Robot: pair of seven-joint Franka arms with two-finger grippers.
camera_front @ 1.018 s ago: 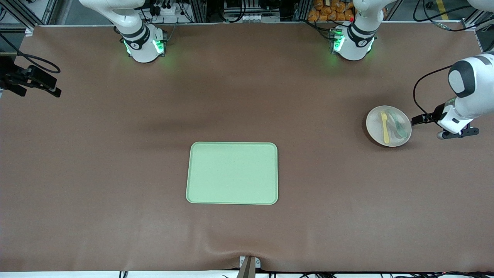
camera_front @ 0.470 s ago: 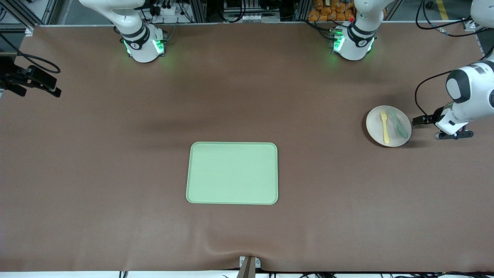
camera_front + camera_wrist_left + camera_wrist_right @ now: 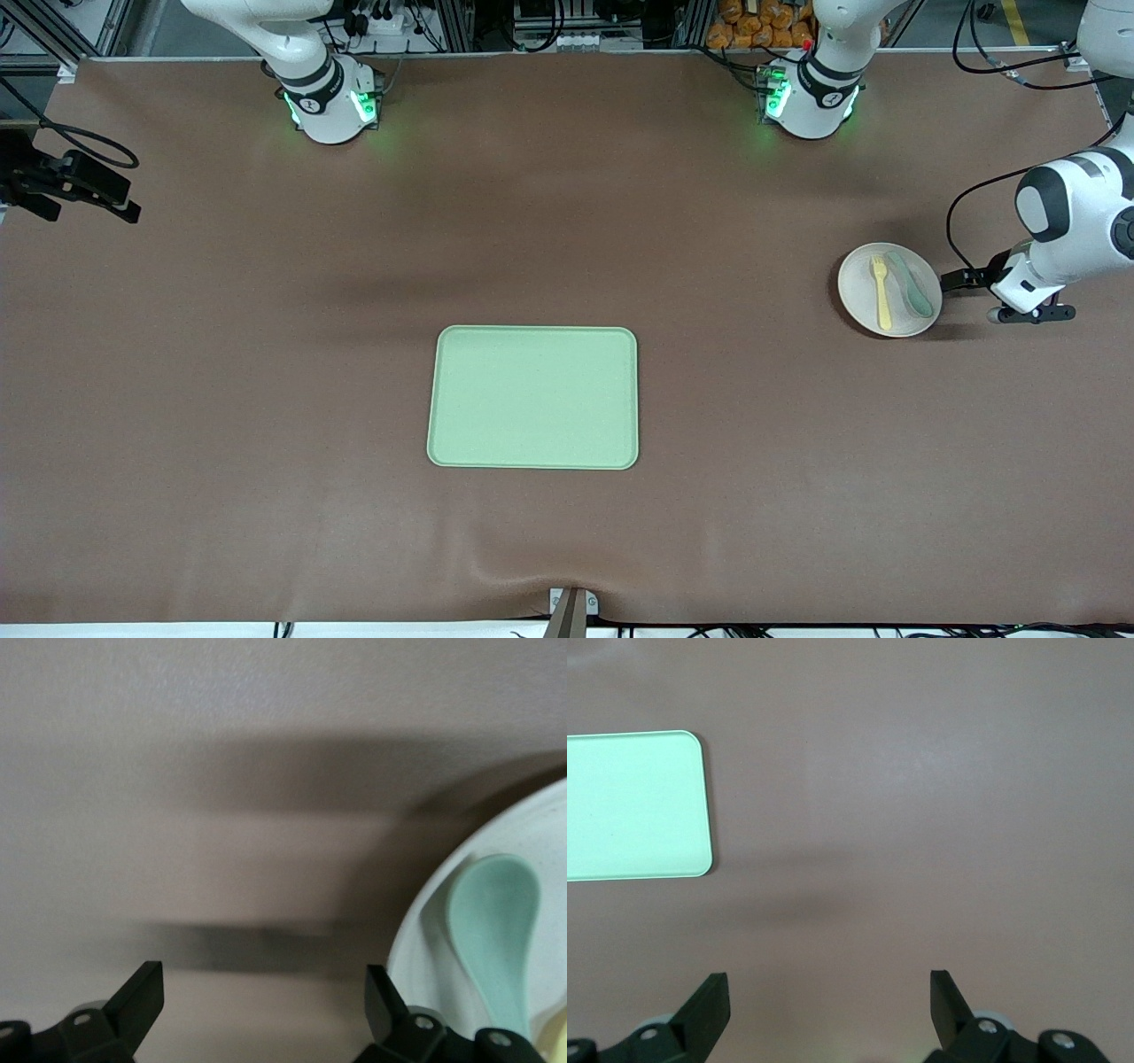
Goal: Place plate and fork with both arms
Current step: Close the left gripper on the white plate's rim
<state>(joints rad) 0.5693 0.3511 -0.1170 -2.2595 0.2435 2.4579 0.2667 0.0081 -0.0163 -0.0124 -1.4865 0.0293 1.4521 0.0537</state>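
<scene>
My left gripper's open gap is next to the plate. My left gripper should move in toward the spoon and straddle the plate's rim before it closes.
The off-white plate lies on the table toward the left arm's end. On it lie the pale-yellow fork and a teal-green spoon, side by side. My left gripper is low beside the plate's rim, on the side away from the tray. In the left wrist view it is open and empty, with one finger at the rim of the plate and the other over bare table; the spoon shows there. My right gripper is open and empty over bare table; it is at the left edge of the front view.
A rectangular light-green tray lies empty in the middle of the table, nearer to the front camera than the plate; its corner shows in the right wrist view. My right gripper is black, at the right arm's end.
My left arm's hand has shifted a little toward the plate's rim. The plate has edged slightly toward the tray. The right arm shows no movement.
</scene>
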